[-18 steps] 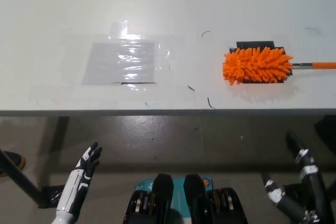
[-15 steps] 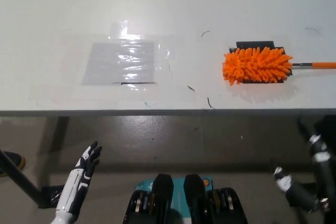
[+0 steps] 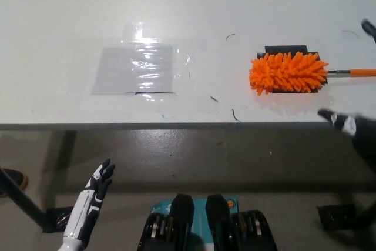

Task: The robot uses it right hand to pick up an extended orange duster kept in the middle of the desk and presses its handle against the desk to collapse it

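Note:
The grey rod [image 3: 339, 72] is thinner than the orange handle [image 3: 363, 73], so I expect the rod to slide all the way into the handle when the robot presses the handle against the desk.
The orange duster [image 3: 288, 73] lies on the white desk [image 3: 194, 4] at the right, its fluffy head resting on a black patch. Its thin handle [image 3: 352, 73] runs off the right edge of the head view, grey near the head, then orange. My black right hand [image 3: 352, 124] is at the right edge, over the desk's front edge, below and right of the duster head and apart from it. Its fingers are spread and it holds nothing; one black fingertip [image 3: 368, 27] shows higher up at the edge. My white left hand [image 3: 88, 204] rests open at the lower left, below the desk.
A clear plastic sheet [image 3: 136, 70] is taped flat to the desk left of the middle. The desk's front edge [image 3: 176, 126] crosses the picture, with grey floor below it. A dark desk leg [image 3: 23, 204] stands at the lower left.
My right hand has risen from low at the bottom right, under the desk, up to the desk's front edge near the duster. The duster and my left hand have stayed put.

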